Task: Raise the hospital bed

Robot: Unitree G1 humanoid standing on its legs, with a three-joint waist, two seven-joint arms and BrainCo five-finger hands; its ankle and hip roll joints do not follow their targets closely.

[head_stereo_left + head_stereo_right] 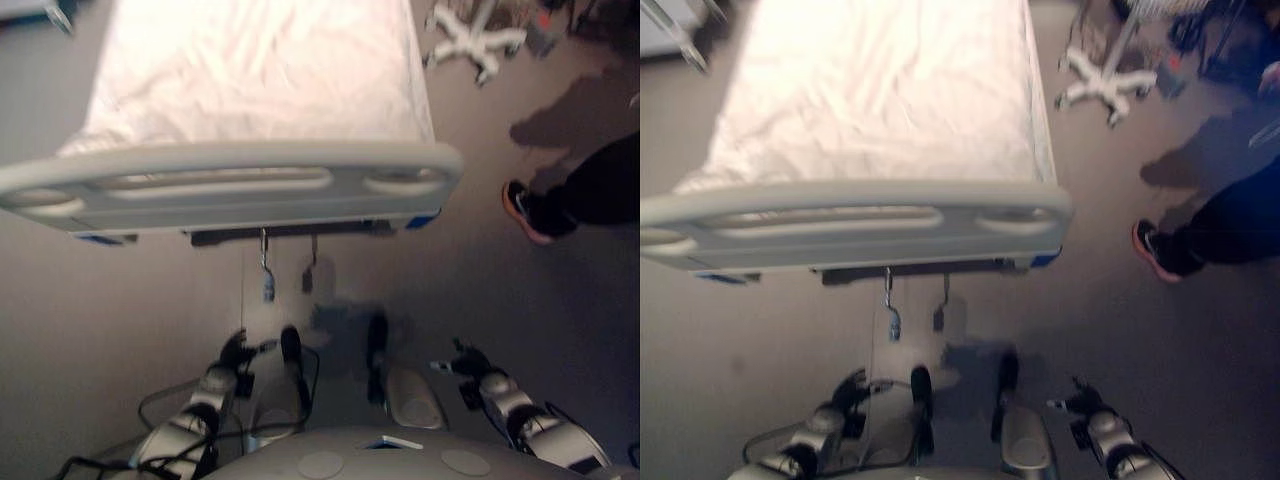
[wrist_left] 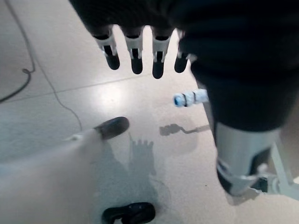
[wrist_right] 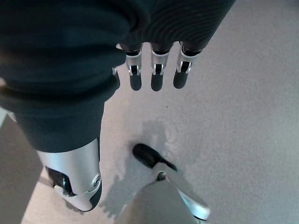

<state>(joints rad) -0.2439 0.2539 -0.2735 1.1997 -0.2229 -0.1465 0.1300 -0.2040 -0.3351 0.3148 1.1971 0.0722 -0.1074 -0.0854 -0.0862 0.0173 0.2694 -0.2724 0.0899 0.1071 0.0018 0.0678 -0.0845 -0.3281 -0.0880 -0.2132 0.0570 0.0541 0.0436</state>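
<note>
The pale blue grip (image 1: 269,289) will go around the crank's straight stem in a wide circle when I turn it, because the metal rod has an offset bend (image 1: 266,265).
The hospital bed (image 1: 255,70) stands ahead of me under a white sheet, its grey footboard (image 1: 230,185) nearest. One crank handle with a pale blue grip (image 1: 267,272) hangs below the footboard, its darker shadow on the floor (image 1: 308,276) to its right. That blue grip (image 2: 190,98) also shows past my left hand's straight fingers (image 2: 136,59). My left hand (image 1: 233,352) hangs low, short of the crank handle and slightly left of it, open and holding nothing. My right hand (image 1: 470,362) hangs low at the right, well away from the crank handle, its fingers (image 3: 157,77) straight over bare floor.
A person's dark trouser leg and red-edged shoe (image 1: 525,212) stand on the floor right of the bed's foot. A white wheeled stand base (image 1: 470,42) sits at the far right beside the bed. Part of another bed frame (image 1: 670,25) shows at the far left.
</note>
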